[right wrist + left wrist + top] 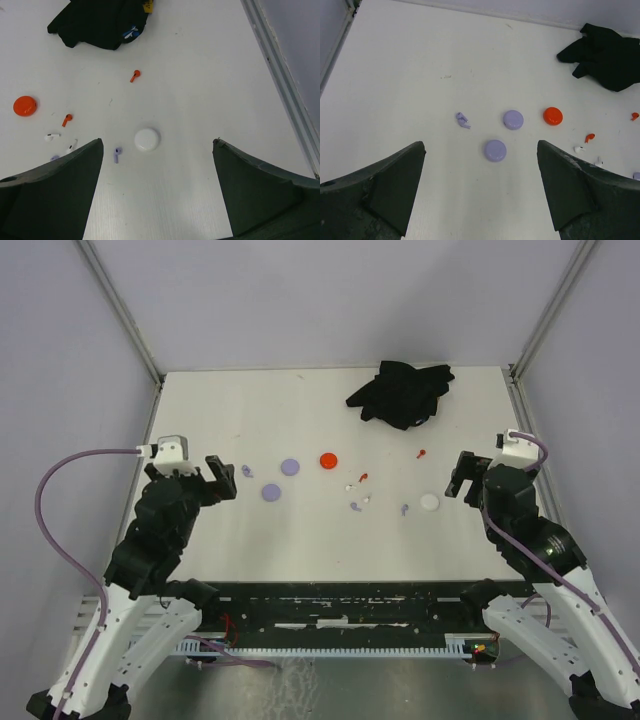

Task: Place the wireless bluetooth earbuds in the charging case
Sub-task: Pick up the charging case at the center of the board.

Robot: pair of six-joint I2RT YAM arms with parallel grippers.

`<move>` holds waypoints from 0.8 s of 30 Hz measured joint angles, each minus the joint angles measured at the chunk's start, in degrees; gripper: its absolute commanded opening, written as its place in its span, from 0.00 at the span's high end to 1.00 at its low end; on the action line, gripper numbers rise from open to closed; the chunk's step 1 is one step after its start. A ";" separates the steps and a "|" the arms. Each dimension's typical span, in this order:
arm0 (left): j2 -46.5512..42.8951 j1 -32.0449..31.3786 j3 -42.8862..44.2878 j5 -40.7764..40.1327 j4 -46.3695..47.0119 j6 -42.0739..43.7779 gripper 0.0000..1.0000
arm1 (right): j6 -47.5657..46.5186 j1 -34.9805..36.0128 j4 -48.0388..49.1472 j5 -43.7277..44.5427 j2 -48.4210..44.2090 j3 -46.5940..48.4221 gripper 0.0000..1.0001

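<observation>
My left gripper keeps moving toward the nearer lavender case [271, 492], which lies free in line with its open fingers, until they straddle its sides.
Tiny stemmed earbuds lie scattered mid-table: lavender ones [247, 471] [116, 154], red ones [363, 477] [135, 75] and white ones [368, 498] [51, 136]. Round disc-shaped charging cases lie shut among them: two lavender [495, 150] [513, 119], one red [328, 460] and one white [147, 139]. My left gripper [222, 478] [480, 144] hovers open at the left, just short of the nearer lavender case. At the right, my right gripper [462, 475] [157, 141] is open too, with the white case just ahead of its fingertips. Neither holds anything.
A crumpled black cloth [400, 392] lies at the back of the table, right of centre. Metal frame rails [525, 390] run along the table's side edges. Grey walls close in the back and sides.
</observation>
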 measured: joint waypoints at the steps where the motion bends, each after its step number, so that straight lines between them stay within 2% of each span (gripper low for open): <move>1: -0.04 -0.35 -0.13 0.00 0.00 0.00 0.01 | -0.15 0.00 0.09 0.11 0.00 -0.11 0.01; 12: 2.45 -0.79 -1.99 1.14 0.31 -2.21 0.01 | -0.94 0.00 0.28 -0.39 1.62 -0.15 0.01; 24: 17.92 -0.79 -1.97 4.28 -0.28 -6.10 0.01 | -1.57 0.00 2.54 -8.35 3.06 -2.64 0.01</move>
